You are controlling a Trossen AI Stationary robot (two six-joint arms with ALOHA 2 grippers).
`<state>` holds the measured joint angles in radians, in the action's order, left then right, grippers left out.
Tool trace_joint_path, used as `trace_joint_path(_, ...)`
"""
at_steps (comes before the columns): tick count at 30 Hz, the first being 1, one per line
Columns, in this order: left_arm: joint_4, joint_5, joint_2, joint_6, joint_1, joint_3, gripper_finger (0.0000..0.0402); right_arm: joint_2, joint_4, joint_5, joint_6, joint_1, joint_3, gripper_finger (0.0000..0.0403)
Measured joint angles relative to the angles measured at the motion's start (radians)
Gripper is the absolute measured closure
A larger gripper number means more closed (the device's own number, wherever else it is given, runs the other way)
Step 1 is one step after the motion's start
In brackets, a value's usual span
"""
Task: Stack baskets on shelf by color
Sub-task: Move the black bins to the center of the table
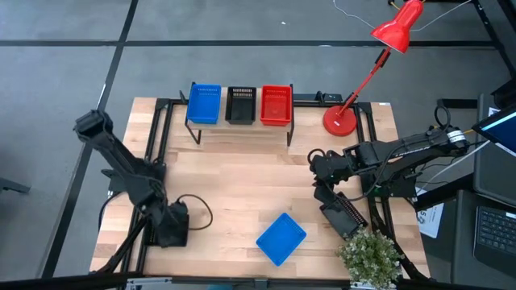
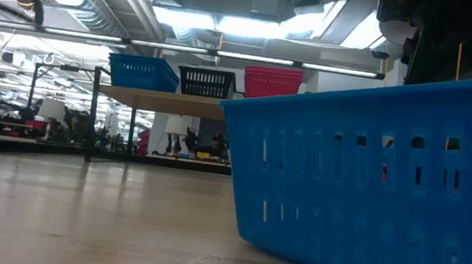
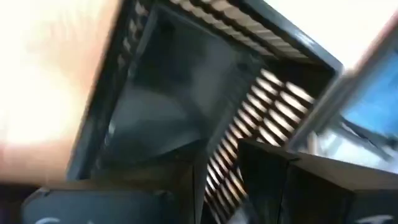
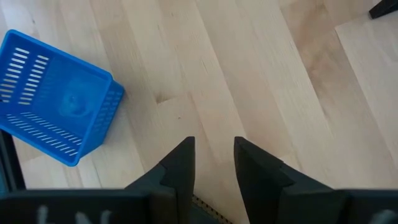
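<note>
The black basket in my left gripper is far from the black basket (image 1: 347,218) by the plant, so I need to put mine down first on open wood nearer the middle (image 1: 229,197).
On the shelf (image 1: 242,133) at the table's far side stand a blue basket (image 1: 204,104), a black one (image 1: 239,105) and a red one (image 1: 276,105), side by side. A loose blue basket (image 1: 280,238) sits on its base near the table's front middle. Another black basket (image 1: 347,216) lies by the near right edge. My left gripper (image 1: 173,229) is at the near left corner, shut on a third black basket (image 3: 180,106). My right gripper (image 4: 213,146) hangs open over bare wood at the right, nothing between its fingertips. My left gripper has one slotted side wall (image 3: 227,165) of the black basket between its two fingers, one finger inside the basket and one outside. The fingers slant down at it from above. Whether the basket is clear of the table, I cannot tell.
A red desk lamp (image 1: 355,80) stands at the far right, its round base (image 1: 339,119) beside the shelf. A green plant (image 1: 371,254) fills the near right corner. Black frame rails (image 1: 153,137) run along the table's sides. Open wood lies in the middle.
</note>
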<state>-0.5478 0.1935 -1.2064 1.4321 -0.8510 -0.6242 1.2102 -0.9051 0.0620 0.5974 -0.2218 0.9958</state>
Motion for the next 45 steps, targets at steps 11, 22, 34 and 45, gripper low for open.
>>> trace_joint_path(11,0.222,-0.567,-0.251,-0.267,0.190,-0.004,0.0320,0.000,0.041,0.000,-0.001,0.000,0.000,0.0292)
trace_joint_path(22,0.236,-0.712,-0.243,-0.726,0.449,-0.215,0.0320,0.000,0.076,-0.003,0.053,-0.042,0.000,0.0292)
trace_joint_path(34,-0.198,-0.826,-0.146,-0.576,0.239,-0.332,0.0320,0.056,-0.075,-0.089,0.290,-0.149,0.000,0.0300)
trace_joint_path(45,-0.374,-1.114,-0.100,-0.363,0.063,-0.332,0.0320,0.318,-0.199,-0.266,0.403,-0.230,-0.024,0.0321)
